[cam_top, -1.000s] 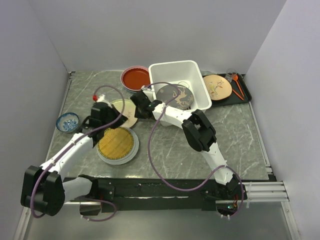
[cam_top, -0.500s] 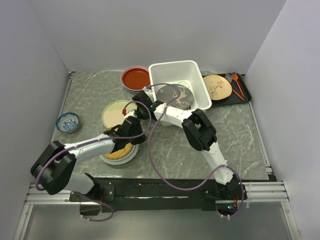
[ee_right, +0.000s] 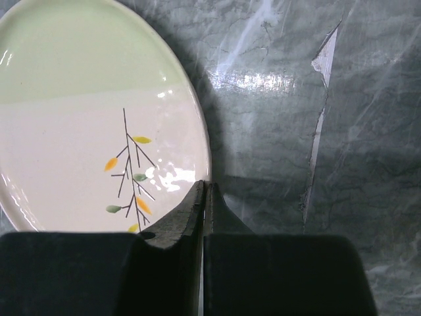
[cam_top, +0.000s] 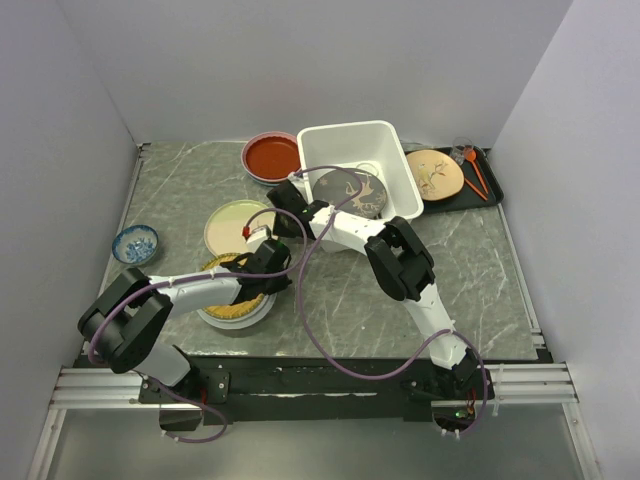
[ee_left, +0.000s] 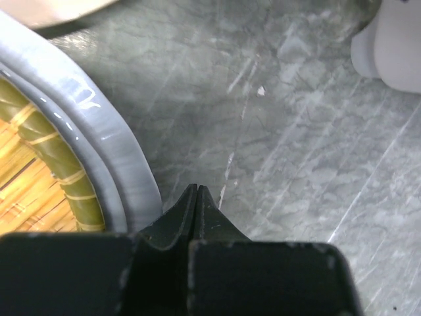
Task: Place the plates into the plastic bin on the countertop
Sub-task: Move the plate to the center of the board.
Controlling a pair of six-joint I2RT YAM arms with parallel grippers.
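Next, I push the white plate's rim [cam_top: 267, 306] aside with my left gripper first, because the white plate crowds the near edge of the cream branch plate [cam_top: 215, 251] by my right gripper.
The white plastic bin [cam_top: 355, 150] stands at the back of the countertop [cam_top: 460, 270], with the dark gold-tree plate [cam_top: 352, 192] leaning inside it. A cream branch plate [cam_top: 238, 225] lies flat on the countertop. My right gripper [cam_top: 280, 220] is shut, its tips [ee_right: 203, 187] at that plate's [ee_right: 99, 131] right rim. The yellow lattice plate [cam_top: 232, 290] lies on a white plate. My left gripper [cam_top: 283, 272] is shut and empty, its tips [ee_left: 197, 189] low over the marble beside the white plate's rim [ee_left: 112, 151].
A red plate [cam_top: 272, 155] lies left of the bin. Another cream branch plate [cam_top: 434, 172] sits on the black tray [cam_top: 480, 195] at the back right with orange utensils. A small blue patterned bowl [cam_top: 134, 243] stands at the left. Grey walls close in three sides.
My left arm swung from the left side, over the cream plate, across to the right edge of the yellow lattice plate. The cream plate is now uncovered. The right arm barely moved.
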